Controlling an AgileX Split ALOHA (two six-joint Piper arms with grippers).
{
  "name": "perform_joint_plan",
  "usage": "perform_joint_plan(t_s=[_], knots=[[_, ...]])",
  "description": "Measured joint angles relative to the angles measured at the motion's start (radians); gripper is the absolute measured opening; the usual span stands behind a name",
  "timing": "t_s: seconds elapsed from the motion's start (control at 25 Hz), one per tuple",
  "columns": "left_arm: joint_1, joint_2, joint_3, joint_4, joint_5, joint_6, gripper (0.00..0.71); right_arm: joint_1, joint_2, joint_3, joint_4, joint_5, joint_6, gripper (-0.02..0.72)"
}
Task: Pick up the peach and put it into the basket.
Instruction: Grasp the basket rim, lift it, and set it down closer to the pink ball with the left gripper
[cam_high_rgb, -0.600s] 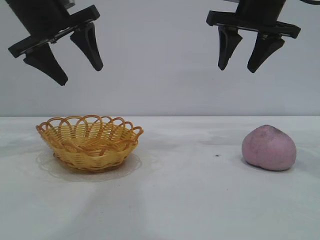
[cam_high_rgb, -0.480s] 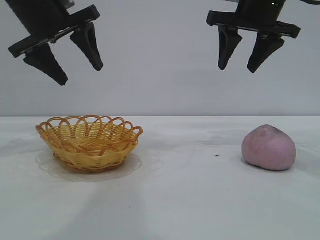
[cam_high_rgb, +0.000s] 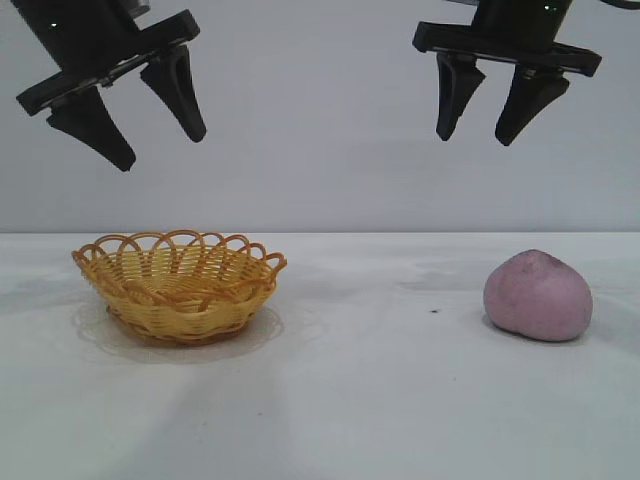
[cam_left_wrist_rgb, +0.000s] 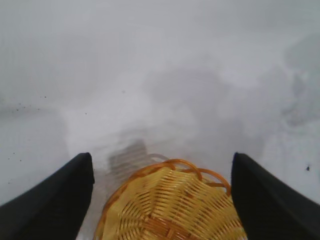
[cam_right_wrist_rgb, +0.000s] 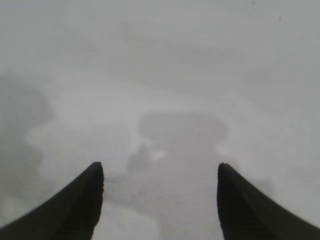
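Observation:
The basket is far from the peach, and its rim lies crosswise to my left gripper's fingers. Next, I turn, pinch the basket's far rim and bring the basket nearer.
The pinkish-purple peach lies on the white table at the right. The yellow-orange wicker basket stands at the left and holds nothing. My left gripper hangs open and empty high above the basket; the basket's far rim shows between its fingers in the left wrist view. My right gripper hangs open and empty high above the table, up and to the left of the peach. The right wrist view shows only bare table between its fingers; the peach is out of that view.
The white table runs flat between basket and peach, with a small dark speck left of the peach. A plain grey wall stands behind.

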Motion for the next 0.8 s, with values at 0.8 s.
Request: perform_joint_plan(t_s=[0.8], knots=[[0.000, 0.029, -0.220, 0.337, 0.418, 0.051, 0.507, 0.000, 0.000, 0.000, -0.010, 0.025, 0.000, 0.421]])
